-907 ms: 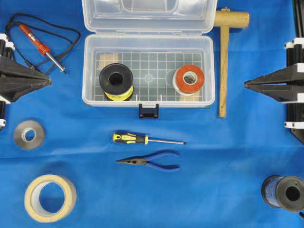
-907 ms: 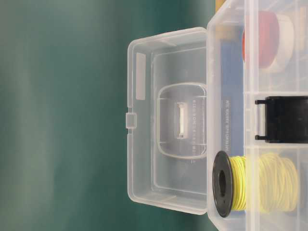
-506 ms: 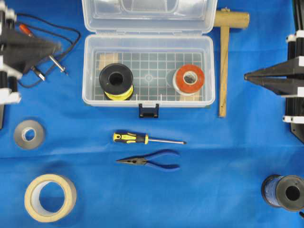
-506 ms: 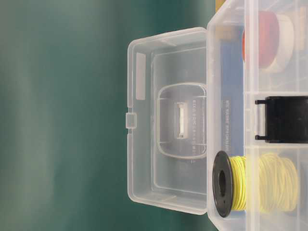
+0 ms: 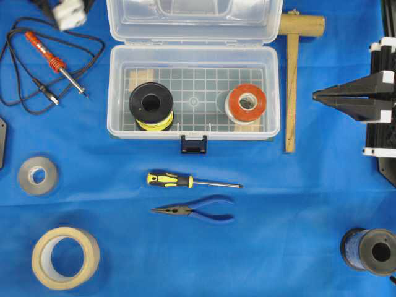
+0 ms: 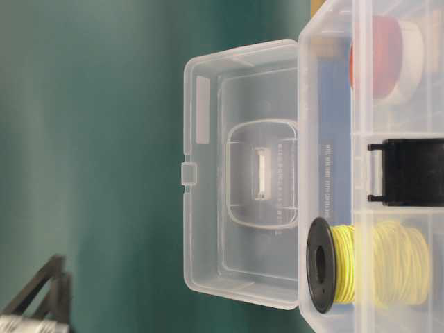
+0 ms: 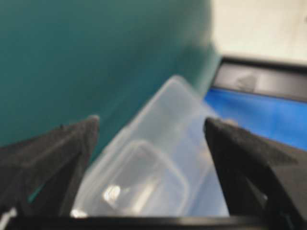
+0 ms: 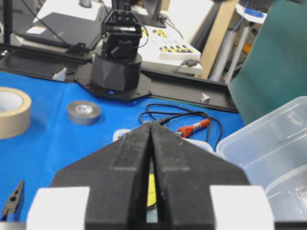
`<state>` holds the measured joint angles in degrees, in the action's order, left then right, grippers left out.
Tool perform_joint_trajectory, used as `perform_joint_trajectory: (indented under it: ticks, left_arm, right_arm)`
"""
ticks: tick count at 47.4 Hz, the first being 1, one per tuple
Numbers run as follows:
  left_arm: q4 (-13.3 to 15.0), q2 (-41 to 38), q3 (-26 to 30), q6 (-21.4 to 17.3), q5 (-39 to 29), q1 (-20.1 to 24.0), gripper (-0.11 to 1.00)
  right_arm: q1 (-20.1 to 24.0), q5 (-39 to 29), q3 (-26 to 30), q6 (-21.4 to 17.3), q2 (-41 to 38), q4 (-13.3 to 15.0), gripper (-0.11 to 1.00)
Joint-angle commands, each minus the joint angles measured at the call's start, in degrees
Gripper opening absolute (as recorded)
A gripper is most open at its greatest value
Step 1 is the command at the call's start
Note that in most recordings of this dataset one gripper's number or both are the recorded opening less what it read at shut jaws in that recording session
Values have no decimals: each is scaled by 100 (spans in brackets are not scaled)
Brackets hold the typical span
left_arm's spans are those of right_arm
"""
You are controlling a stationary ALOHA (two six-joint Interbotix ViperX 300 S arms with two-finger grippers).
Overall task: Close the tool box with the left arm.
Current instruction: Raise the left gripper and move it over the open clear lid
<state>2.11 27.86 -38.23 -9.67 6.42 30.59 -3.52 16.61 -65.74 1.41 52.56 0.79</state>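
The lid is leaning back behind the open tool box. Next, my left gripper moves forward from behind and pushes the lid's top edge toward the latch.
The clear tool box stands open at the back middle of the blue cloth, its lid raised behind it and its dark latch at the front. The left arm shows only at the top left corner, beside the lid. In the left wrist view my left gripper is open, with the lid ahead of it, blurred and untouched. Its fingers also show low in the table-level view, apart from the lid. My right gripper is shut and empty, right of the box.
A yellow wire spool and an orange spool sit in the box. Around it lie a soldering iron, wooden mallet, screwdriver, pliers, grey tape, masking tape and a blue spool.
The left arm has swung from the left edge up to the back left, next to the lid, and its fingers now appear in the table-level view. The lid has not moved.
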Motion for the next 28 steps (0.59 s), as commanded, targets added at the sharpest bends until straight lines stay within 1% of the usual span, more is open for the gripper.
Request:
perform_joint_trajectory:
  ticks: [1,8,12,16,23,28]
  left_arm:
    - [18,-422,492,-44,-255,185,88]
    - [18,-1099,1090,-167,-694,457,89]
    - [9,-1529,1424,-290,-993,527,90]
    - [-9,-1890,1705,-308,-1248,589,91]
    - [-18,-2470,2092,-308,-1503,773,91]
    - [-26,-2751,2224,-308,-1661,809,91]
  right_arm:
    - [-35,26,88,0,-53,0,0]
    - [-53,26,70,0,-132,9,0]
    - [-62,18,62,0,-176,9,0]
    - [-62,9,53,-9,-229,0,0]
    - [-62,9,35,-9,-264,0,0]
    - [-70,9,26,-9,-281,0,0]
